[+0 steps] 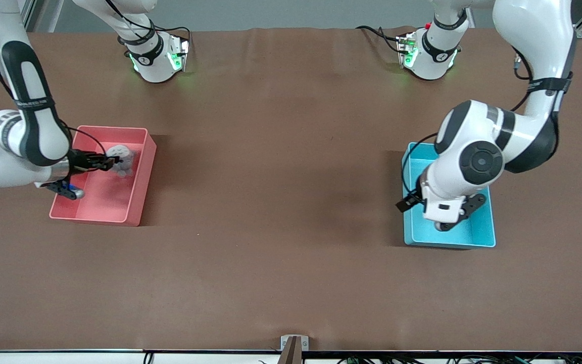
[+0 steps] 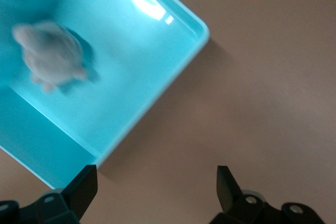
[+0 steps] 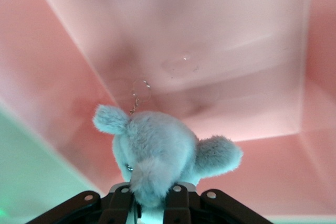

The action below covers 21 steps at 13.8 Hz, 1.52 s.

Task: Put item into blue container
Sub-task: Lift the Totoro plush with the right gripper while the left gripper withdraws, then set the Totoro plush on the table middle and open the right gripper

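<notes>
The grey plush toy in the pink bin [image 1: 123, 161] is far from the blue container. My right gripper should put it down midway [image 1: 269, 194] so that my left gripper can carry it over.
The blue container [image 1: 488, 230] stands toward the left arm's end of the table. A grey plush toy [image 2: 52, 56] lies on its floor [image 2: 126, 66]. My left gripper [image 2: 156, 184] hangs open and holds nothing; in the front view its hand [image 1: 447, 207] is over the container. My right gripper [image 1: 113, 162] is shut on a second grey plush toy [image 1: 122, 159] with a keyring, held up above the floor of the pink bin [image 1: 139, 194]. In the right wrist view the fingers [image 3: 178, 203] pinch the plush [image 3: 157, 150] low down.
The pink bin's walls [image 3: 52, 77] surround the held plush. Both arm bases [image 1: 157, 58] stand along the table's edge farthest from the front camera. Bare brown tabletop [image 1: 281, 177] lies between the two bins.
</notes>
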Each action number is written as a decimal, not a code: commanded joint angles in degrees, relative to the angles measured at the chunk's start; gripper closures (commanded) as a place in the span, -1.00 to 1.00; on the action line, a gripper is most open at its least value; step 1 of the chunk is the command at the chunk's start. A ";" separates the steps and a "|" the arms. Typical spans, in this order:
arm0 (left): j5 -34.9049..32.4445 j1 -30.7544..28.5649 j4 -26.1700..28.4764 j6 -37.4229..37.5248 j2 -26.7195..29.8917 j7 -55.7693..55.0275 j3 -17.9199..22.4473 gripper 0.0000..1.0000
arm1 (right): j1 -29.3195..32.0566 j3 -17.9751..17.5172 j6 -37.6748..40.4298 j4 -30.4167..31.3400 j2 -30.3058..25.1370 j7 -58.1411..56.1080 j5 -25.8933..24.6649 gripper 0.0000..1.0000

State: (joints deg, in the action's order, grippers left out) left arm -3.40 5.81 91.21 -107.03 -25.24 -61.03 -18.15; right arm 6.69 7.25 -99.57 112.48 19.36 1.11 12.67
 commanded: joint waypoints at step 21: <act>-0.73 3.95 -2.18 -6.88 -6.93 -11.11 0.31 -0.99 | -50.45 -0.74 -32.68 -19.66 19.74 84.22 6.40 0.99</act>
State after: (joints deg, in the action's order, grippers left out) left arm -3.29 9.63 88.89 -113.59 -32.08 -70.01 -17.72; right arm -42.27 5.63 -130.03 95.12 37.16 82.63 18.48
